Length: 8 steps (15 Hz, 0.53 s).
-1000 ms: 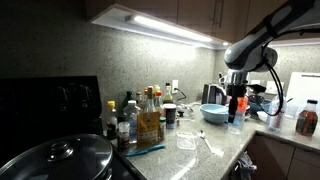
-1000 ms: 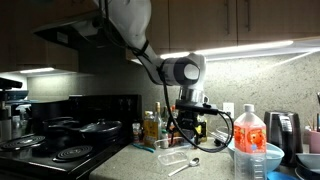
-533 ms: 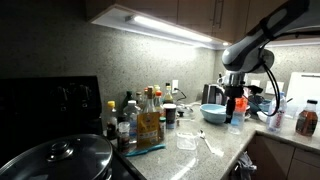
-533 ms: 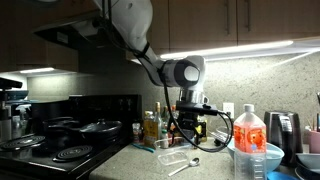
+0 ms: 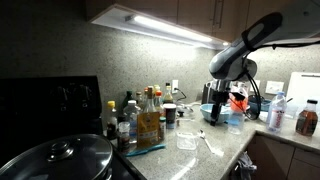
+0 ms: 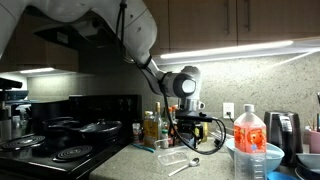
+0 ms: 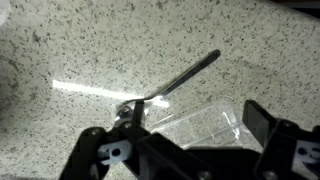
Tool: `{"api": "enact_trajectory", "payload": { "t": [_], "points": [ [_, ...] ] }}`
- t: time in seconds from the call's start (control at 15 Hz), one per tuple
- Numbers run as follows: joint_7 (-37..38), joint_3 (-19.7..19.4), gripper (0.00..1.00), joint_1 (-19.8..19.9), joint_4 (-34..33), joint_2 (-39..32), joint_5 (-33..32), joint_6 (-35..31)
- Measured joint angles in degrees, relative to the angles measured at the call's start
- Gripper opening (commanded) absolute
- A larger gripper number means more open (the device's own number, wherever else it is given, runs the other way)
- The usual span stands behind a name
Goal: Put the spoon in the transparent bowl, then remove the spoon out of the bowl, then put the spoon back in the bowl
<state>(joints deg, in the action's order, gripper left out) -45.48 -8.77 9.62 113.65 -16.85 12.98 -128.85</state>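
My open gripper is still above the counter and not yet lined up with the spoon, so next my gripper moves over to the spoon's scoop end [image 7: 131, 108] and lines up there before it goes down to grasp.
The spoon [image 7: 178, 80] lies flat on the speckled counter, with its scoop end close to the transparent bowl [image 7: 205, 122]; whether they touch is unclear. In both exterior views the spoon [image 5: 205, 141] [image 6: 186, 166] lies beside the clear bowl [image 5: 187, 140] [image 6: 177, 157]. My gripper [image 7: 195, 125] is open and empty. It hangs above the bowl, its two dark fingers to either side of the bowl in the wrist view. It shows in both exterior views [image 5: 217, 108] [image 6: 188, 130], well above the counter.
An opaque light blue bowl [image 5: 214, 113] sits behind the clear bowl. Bottles [image 5: 148, 120] crowd the counter by the stove, with a pot lid [image 5: 60, 155] in front. A large water bottle [image 6: 250, 145] and a kettle [image 6: 285, 128] stand nearby.
The arm has swung across toward the clear bowl and spoon and dropped a little lower. The spoon and bowl have not moved.
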Motion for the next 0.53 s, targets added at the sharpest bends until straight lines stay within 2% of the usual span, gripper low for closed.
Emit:
{"api": "enact_trajectory", "payload": {
  "t": [0.53],
  "points": [
    [0.61, 1.57, 1.0, 5.02, -9.49, -10.91, -0.1, 0.16]
  ]
}}
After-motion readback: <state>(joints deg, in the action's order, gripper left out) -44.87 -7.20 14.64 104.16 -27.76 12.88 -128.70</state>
